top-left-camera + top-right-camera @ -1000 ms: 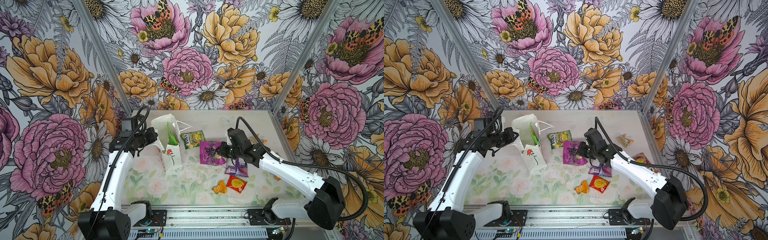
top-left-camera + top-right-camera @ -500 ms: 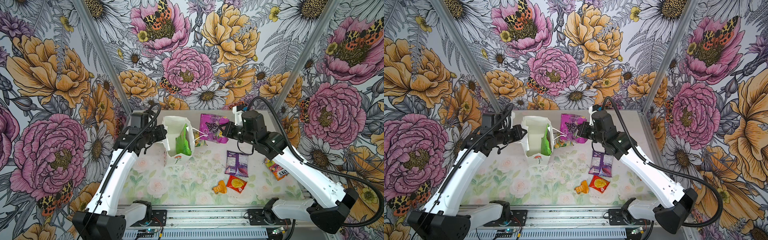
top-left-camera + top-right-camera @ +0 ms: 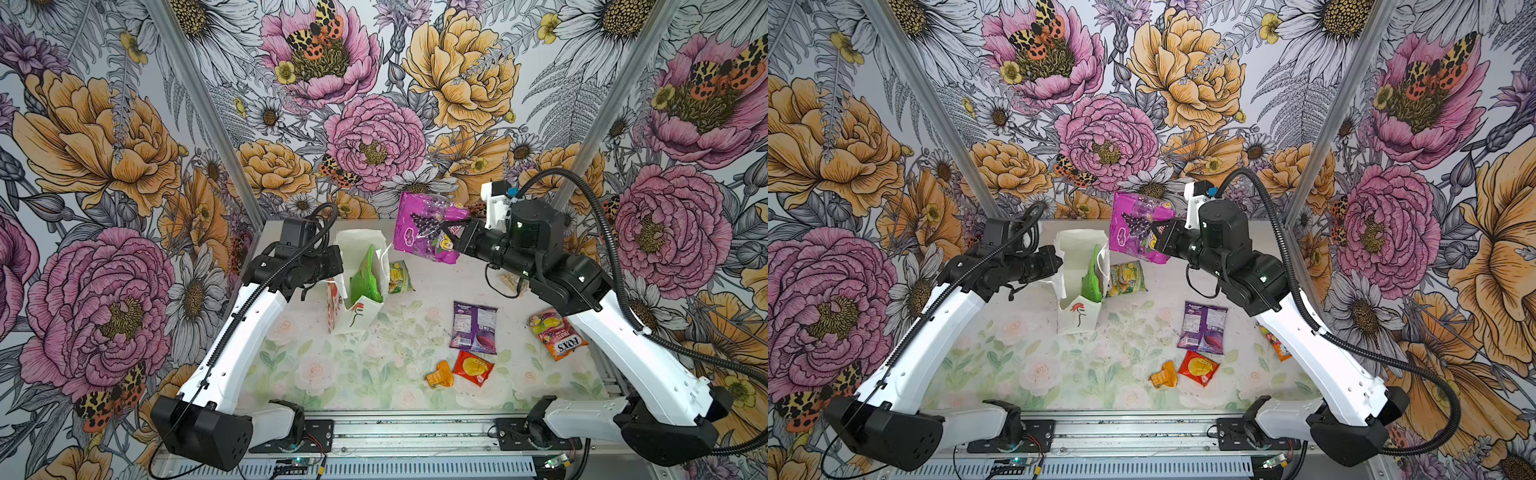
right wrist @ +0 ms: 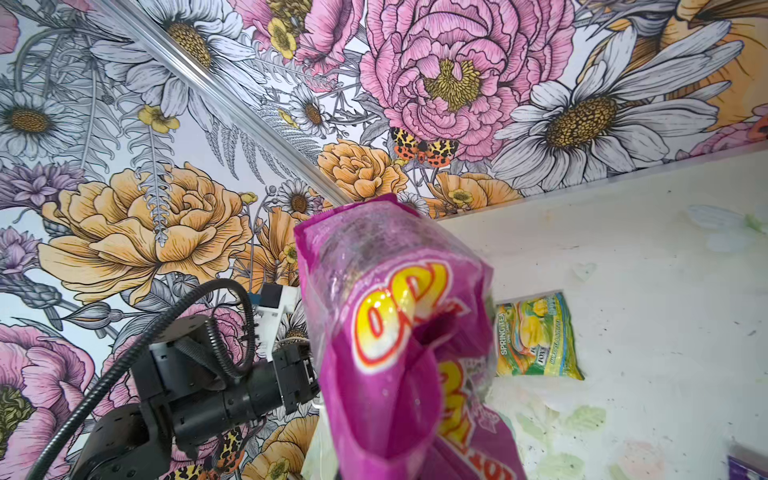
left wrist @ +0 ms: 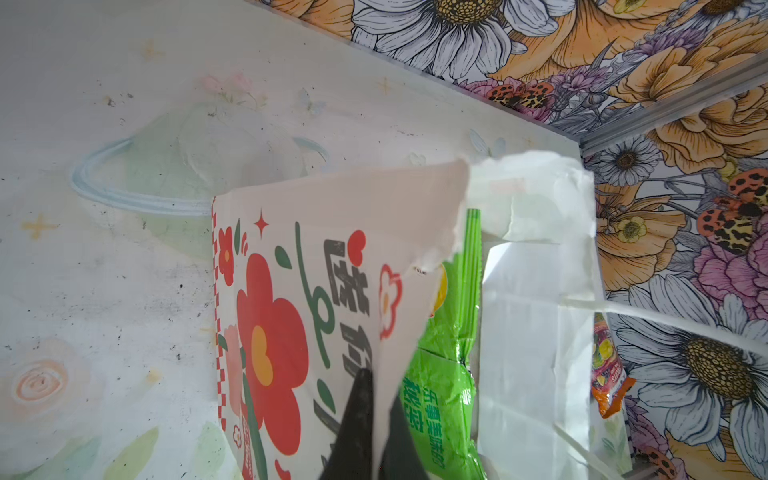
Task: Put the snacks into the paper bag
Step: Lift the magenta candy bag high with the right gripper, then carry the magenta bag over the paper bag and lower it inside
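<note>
The robot's right gripper keeps moving the magenta packet over and down until it is inside, since the paper bag's opening (image 3: 1080, 254) has room (image 3: 1072, 272) next to the light-green packet.
The white paper bag (image 3: 353, 307) with a red flower stands upright at the back left, its mouth open. My left gripper (image 3: 338, 266) is shut on the bag's left wall; in the left wrist view its black fingers (image 5: 361, 415) pinch the printed paper. A large light-green packet (image 5: 444, 374) stands inside the bag. My right gripper (image 3: 451, 232) is shut on the magenta grape packet (image 3: 424, 226), held in the air just right of the bag's mouth. That packet (image 4: 395, 332) hides the fingers in the right wrist view.
On the table lie a green-yellow packet (image 3: 399, 277) by the bag, a purple packet (image 3: 474, 327), a small red-yellow one (image 3: 473, 368), a small orange one (image 3: 439, 375), an orange FOX'S packet (image 3: 557, 332) and a clear one (image 3: 510, 280) under the right arm.
My right gripper lifted the magenta grape packet off the table, almost straight up. My left gripper moved right with the bag wall, and the bag now stands more upright.
</note>
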{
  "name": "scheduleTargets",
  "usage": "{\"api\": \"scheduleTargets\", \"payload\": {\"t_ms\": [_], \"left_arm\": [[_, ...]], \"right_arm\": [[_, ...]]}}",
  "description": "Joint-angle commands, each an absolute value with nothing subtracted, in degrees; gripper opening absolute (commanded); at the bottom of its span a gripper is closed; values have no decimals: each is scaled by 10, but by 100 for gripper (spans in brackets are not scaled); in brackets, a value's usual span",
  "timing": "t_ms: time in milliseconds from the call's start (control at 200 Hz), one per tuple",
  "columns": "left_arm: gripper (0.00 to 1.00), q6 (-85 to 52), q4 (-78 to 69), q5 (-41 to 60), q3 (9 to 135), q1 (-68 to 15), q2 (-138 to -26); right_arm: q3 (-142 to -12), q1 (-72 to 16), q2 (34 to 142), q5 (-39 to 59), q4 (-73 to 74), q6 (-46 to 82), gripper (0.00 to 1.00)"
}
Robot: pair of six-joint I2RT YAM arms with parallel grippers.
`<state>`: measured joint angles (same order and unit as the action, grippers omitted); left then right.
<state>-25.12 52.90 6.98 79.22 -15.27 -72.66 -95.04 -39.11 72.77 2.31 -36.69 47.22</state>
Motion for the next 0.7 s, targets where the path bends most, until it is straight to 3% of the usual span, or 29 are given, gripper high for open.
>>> {"api": "scheduleTargets", "payload": {"t_ms": [0,320,696], "left_arm": [[0,-261,533,38,818,-157,-727],[0,-269,537,32,832,-162,-736],[0,-275,538,45,838,-164,-740]], "right_arm": [[-998,-405,722,-5,-313,456,0],[-1066,-451,773,-9,-324,443,0],[-1042,-516,854,-43,-323,505,0]]}}
